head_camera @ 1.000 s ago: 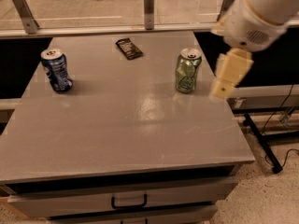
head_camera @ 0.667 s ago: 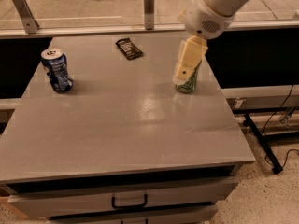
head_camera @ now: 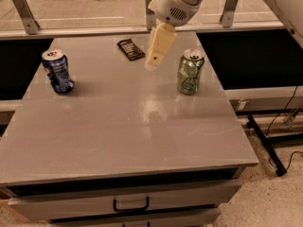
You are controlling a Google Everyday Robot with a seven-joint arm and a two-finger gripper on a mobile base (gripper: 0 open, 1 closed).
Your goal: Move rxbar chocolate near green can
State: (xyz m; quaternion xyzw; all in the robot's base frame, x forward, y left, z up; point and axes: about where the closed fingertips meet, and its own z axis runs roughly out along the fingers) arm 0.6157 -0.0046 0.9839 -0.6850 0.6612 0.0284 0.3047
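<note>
The rxbar chocolate [head_camera: 130,50] lies flat and clear of both cans, so my gripper should keep moving toward its middle and lowering until the fingers straddle it.
The rxbar chocolate [head_camera: 131,49], a flat dark bar, lies at the back middle of the grey table [head_camera: 123,126]. The green can [head_camera: 190,72] stands upright on the right side of the table. My gripper [head_camera: 154,63] hangs above the table between them, just right of the bar and left of the can, pointing down, holding nothing that I can see.
A blue can with white print [head_camera: 57,71] stands at the table's left side. A railing with metal posts [head_camera: 23,12] runs behind the table. A drawer with a black handle [head_camera: 130,205] is below the front edge. Cables lie on the floor at the right [head_camera: 274,141].
My arm has swung left from beyond the table's right edge, past the green can, to hang between the can and the bar. The objects have not moved.
</note>
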